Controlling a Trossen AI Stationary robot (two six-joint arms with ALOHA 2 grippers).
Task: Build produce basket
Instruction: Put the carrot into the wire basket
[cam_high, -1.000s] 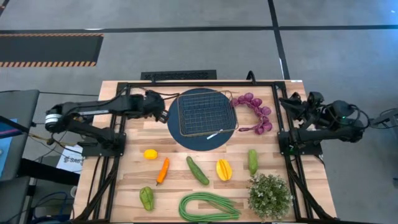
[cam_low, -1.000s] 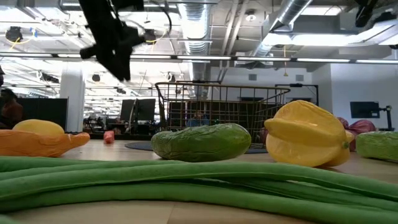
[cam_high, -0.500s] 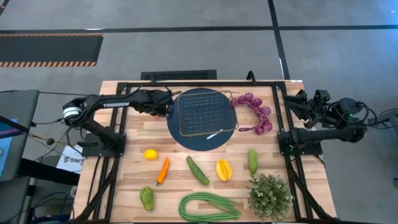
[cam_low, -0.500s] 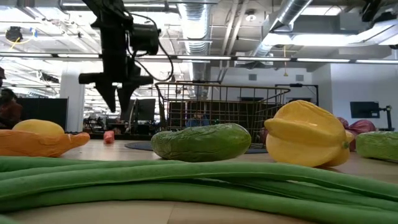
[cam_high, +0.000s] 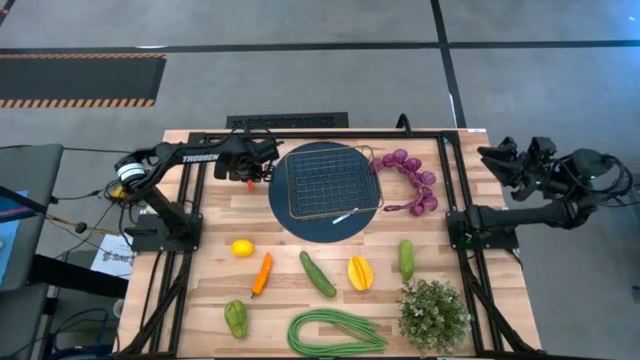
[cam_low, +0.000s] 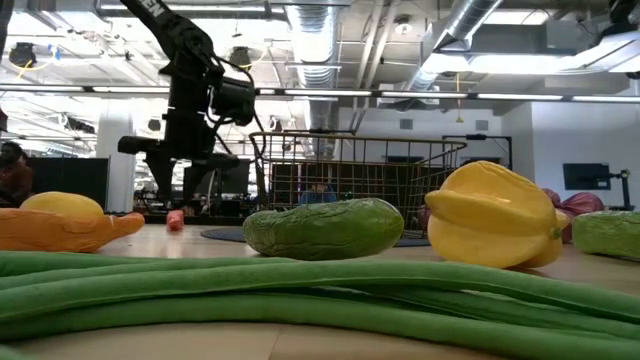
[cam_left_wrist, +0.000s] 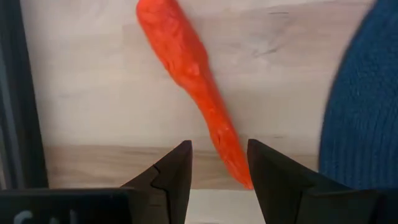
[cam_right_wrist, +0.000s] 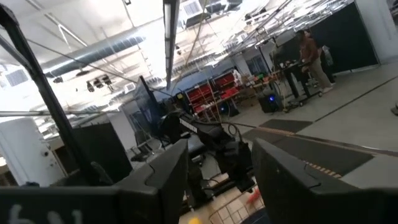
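The red carrot's tip (cam_left_wrist: 241, 171) points at a slant toward one finger of the left gripper, so the robot should turn that gripper to line up with its thin part (cam_left_wrist: 215, 117) before the fingers close.
A red carrot (cam_left_wrist: 193, 74) lies flat on the wood left of the wire basket (cam_high: 330, 180), which sits on a round dark blue plate (cam_high: 283, 215). My left gripper (cam_left_wrist: 219, 144) is open and points down just above the carrot's thin end, one finger on each side, not touching. It also shows in the high view (cam_high: 250, 172) and the low view (cam_low: 177, 200), with the carrot (cam_low: 175, 220) below it. My right gripper (cam_high: 492, 158) is open, raised beyond the table's right edge. A string of small red onions lies right of the basket.
Along the near half lie a lemon (cam_high: 241, 247), an orange carrot (cam_high: 261, 273), a cucumber (cam_high: 318, 273), a yellow fruit (cam_high: 360, 272), another green vegetable (cam_high: 406, 259), a green pepper (cam_high: 236, 318), long beans (cam_high: 335, 332) and a potted plant (cam_high: 433, 315). A small white stick (cam_high: 345, 216) lies in the basket.
My left gripper has come down from high above the table toward the red carrot beside the basket, turning until its fingers point down. My right arm has drawn back toward the table's right edge and beyond it.
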